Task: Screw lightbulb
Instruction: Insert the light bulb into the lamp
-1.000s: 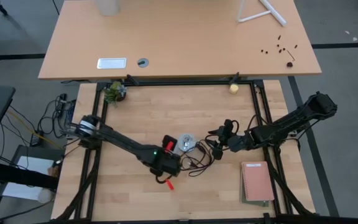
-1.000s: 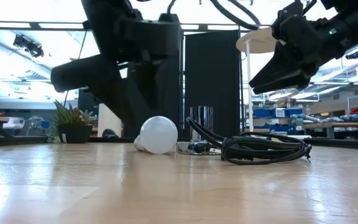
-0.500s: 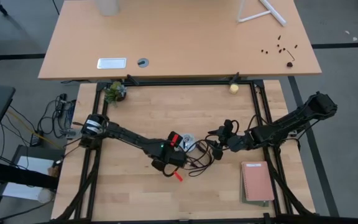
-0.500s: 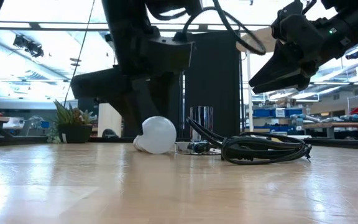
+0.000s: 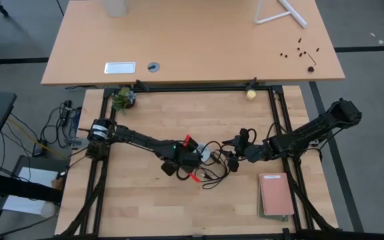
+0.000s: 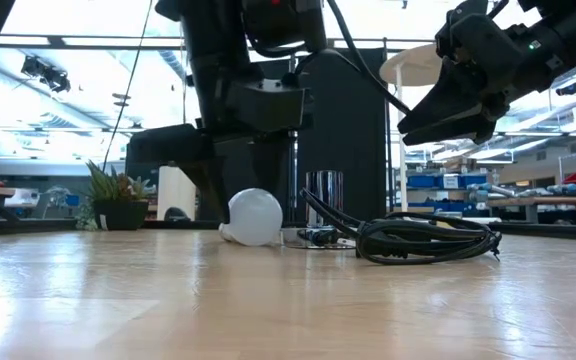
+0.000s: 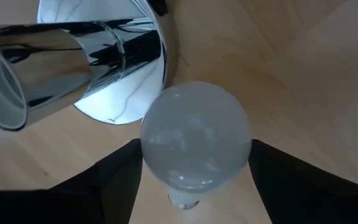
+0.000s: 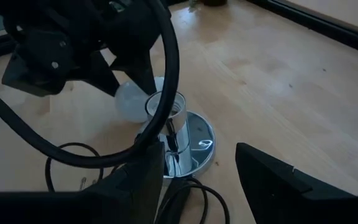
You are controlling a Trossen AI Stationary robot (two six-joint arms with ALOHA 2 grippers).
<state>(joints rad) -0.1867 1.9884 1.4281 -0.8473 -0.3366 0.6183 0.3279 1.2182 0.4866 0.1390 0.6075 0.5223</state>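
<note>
I expect the lightbulb's narrow base (image 7: pixel 184 200) to go down inside the chrome socket's opening (image 7: pixel 2 86) and be hidden when I lower it in, because the opening is wide and deep.
The lightbulb (image 7: pixel 194 140), white and frosted, lies on its side on the wooden table (image 6: pixel 268 300), its round head (image 6: pixel 255 217) beside the chrome socket (image 7: pixel 73 62). The socket (image 8: pixel 176 134) stands upright on its round silver disc, with a black cord (image 6: pixel 418 240) coiled to the right of it. My left gripper (image 5: pixel 197 160) is open and points steeply down over the bulb, one finger on each side of its head. My right gripper (image 6: pixel 423 115) hangs open above the cord, right of the socket, with nothing between its fingers. My left gripper has its fingers (image 7: pixel 120 180) close against both sides of the bulb's head, coming from above. Whether they touch the glass, I cannot tell. The bulb rests on the table.
A pink notebook (image 5: pixel 275 195) lies near the front right. A small potted plant (image 5: pixel 122 99) and a pale-yellow ball (image 5: pixel 251 95) sit at the far edge. Bare wood spreads across the near left (image 5: pixel 139 200). A larger desk (image 5: pixel 192 40) stands beyond the table.
My left gripper has moved toward the table's right and far side, onto the bulb next to the socket, sinking a little and rolling about its own axis. It has stayed open. The bulb and the right arm have kept still.
</note>
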